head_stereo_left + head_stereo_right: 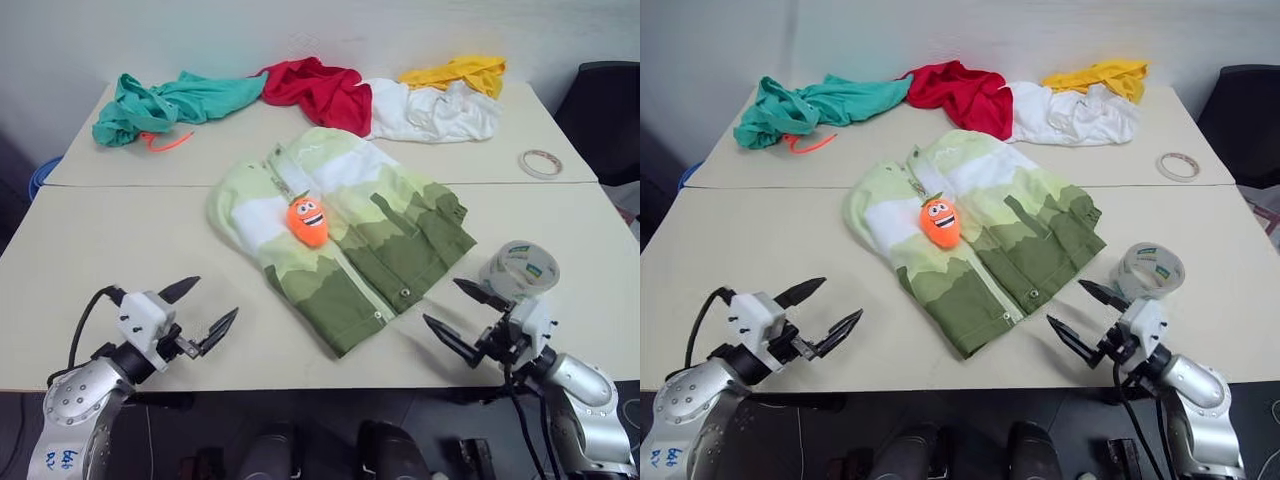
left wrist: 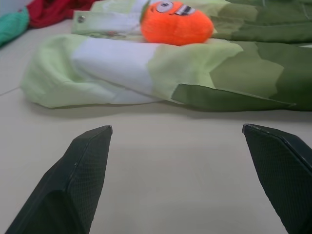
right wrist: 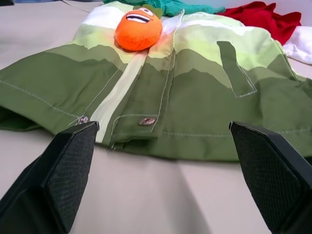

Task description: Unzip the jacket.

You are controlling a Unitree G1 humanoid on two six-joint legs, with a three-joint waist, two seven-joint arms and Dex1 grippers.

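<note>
The tape roll (image 1: 525,269) leaves my right gripper little room beside the jacket's hem. My right gripper should first move the roll to the table's side edge (image 1: 604,262) and then take the jacket.
The jacket (image 1: 345,240) lies flat in the middle of the table, banded pale green, white and olive, collar toward the far side and hem toward me. An orange smiling plush toy (image 1: 308,221) rests on its front placket. Snap buttons (image 3: 146,121) show near the hem. My left gripper (image 1: 197,312) hovers open over the bare table, short of the jacket's left sleeve. To the right of the hem, my right gripper (image 1: 462,312) is open too, apart from the cloth. Neither holds anything.
Along the far edge lie a teal garment (image 1: 170,103), a red one (image 1: 320,88), a white one (image 1: 435,112) and a yellow one (image 1: 462,72). A big tape roll (image 1: 520,268) stands just past my right gripper; a thin tape ring (image 1: 541,163) lies farther back. A dark chair (image 1: 610,110) is at right.
</note>
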